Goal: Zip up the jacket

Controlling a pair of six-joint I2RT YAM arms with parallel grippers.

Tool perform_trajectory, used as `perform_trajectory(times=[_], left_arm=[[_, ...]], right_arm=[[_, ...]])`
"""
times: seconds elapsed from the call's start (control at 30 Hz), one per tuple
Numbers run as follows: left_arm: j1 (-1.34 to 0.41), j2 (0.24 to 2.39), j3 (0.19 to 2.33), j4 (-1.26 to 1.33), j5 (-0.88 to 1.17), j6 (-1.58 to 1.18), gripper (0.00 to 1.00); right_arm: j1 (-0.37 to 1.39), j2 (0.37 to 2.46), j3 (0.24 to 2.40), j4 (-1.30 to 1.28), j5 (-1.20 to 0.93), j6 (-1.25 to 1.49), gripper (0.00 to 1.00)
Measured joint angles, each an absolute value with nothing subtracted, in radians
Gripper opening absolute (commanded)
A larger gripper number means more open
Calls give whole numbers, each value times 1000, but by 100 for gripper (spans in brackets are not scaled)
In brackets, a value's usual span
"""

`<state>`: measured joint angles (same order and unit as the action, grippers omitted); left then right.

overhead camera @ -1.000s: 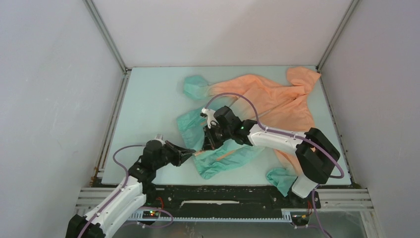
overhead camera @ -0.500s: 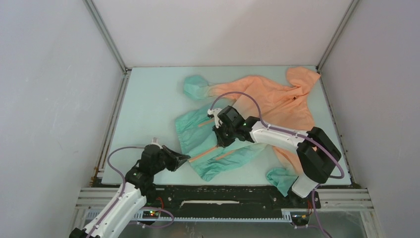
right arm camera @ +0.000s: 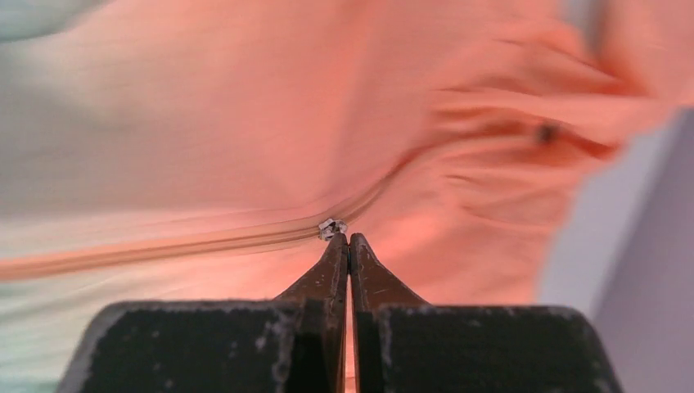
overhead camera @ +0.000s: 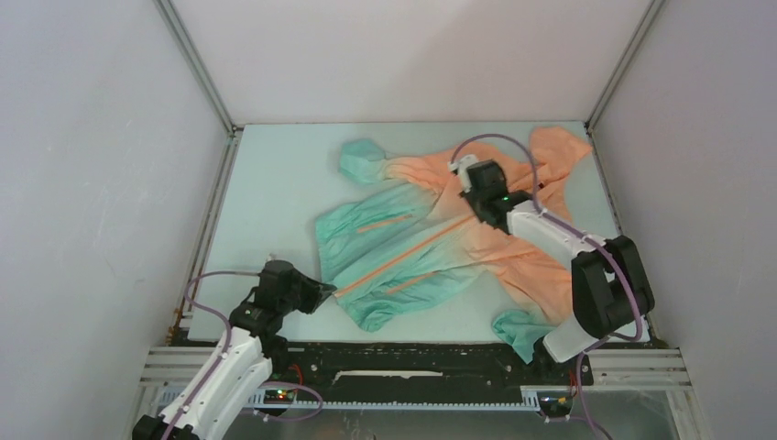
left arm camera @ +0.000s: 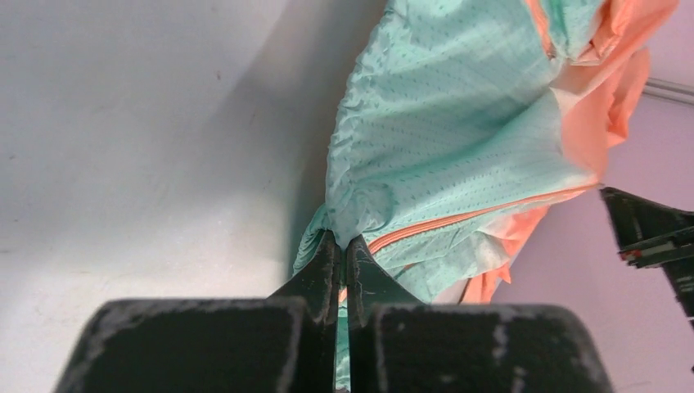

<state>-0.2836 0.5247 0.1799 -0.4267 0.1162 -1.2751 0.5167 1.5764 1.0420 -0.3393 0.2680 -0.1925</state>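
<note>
My right gripper is pulling toward the hood with the zipper closed and straight (overhead camera: 405, 255) from hem to slider. It should go on pulling that way and let go at the zipper's top end (overhead camera: 540, 185).
The jacket (overhead camera: 431, 240) lies spread on the table, teal hem at the near left, orange hood at the far right. Its orange front zipper (overhead camera: 396, 260) runs diagonally and looks closed from the hem up to the chest. My left gripper (overhead camera: 327, 291) is shut on the teal hem corner (left arm camera: 360, 209), its tips (left arm camera: 344, 239) pinching the fabric by the zipper's bottom end. My right gripper (overhead camera: 462, 181) sits on the orange chest. It is shut (right arm camera: 349, 238) at the small metal zipper slider (right arm camera: 331, 228), with the pull hidden between the jaws.
One teal cuff (overhead camera: 359, 159) lies at the far left of the jacket, the other (overhead camera: 519, 330) near the right arm's base. Grey walls close in the table on three sides. A metal rail (overhead camera: 203, 240) runs along the left edge.
My right gripper has slid from near the hem up and right along the zipper to the chest. My left gripper has pulled the hem back toward the near left. The jacket has stretched out flatter.
</note>
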Motion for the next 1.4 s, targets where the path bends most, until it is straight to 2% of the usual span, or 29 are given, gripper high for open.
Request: perform_trajectory(times=[0.2, 0.4, 0.57, 0.77, 0.8, 0.83, 0.87, 0.9, 0.93, 0.97, 1.13, 1.23, 1.4], left_arm=[[-283, 574, 180, -404, 111, -1240, 0], [-284, 583, 180, -400, 99, -1177, 0], [-294, 617, 180, -342, 127, -1157, 0], [-295, 648, 180, -310, 131, -1143, 0], [-295, 647, 180, -304, 131, -1143, 8], [-295, 647, 180, -300, 131, -1142, 33], [-295, 648, 182, -301, 131, -1139, 65], [-294, 650, 189, -323, 118, -1118, 85], [-291, 655, 197, -355, 98, -1109, 95], [-287, 664, 206, -382, 88, -1102, 99], [-286, 649, 326, -494, 50, -1097, 100], [-287, 554, 365, -609, 16, -1098, 100], [-287, 390, 543, -768, -34, -1042, 100]], right_arm=[[247, 1634, 1042, -138, 388, -408, 0], [52, 1860, 1089, 120, 426, -587, 0], [-8, 1999, 1113, 219, 382, -670, 0], [-9, 2046, 1170, 260, 323, -704, 2], [-9, 2046, 1182, 252, 316, -688, 18], [-7, 2046, 1211, 219, 318, -657, 42], [-2, 2046, 1240, 187, 325, -624, 58], [3, 2044, 1260, 168, 356, -590, 70], [10, 2032, 1280, 142, 386, -549, 94], [18, 2008, 1287, 110, 414, -500, 99], [75, 1766, 1284, -189, 441, -174, 100], [144, 1571, 1282, -386, 379, 37, 100], [391, 1213, 1201, -622, 308, 221, 100]])
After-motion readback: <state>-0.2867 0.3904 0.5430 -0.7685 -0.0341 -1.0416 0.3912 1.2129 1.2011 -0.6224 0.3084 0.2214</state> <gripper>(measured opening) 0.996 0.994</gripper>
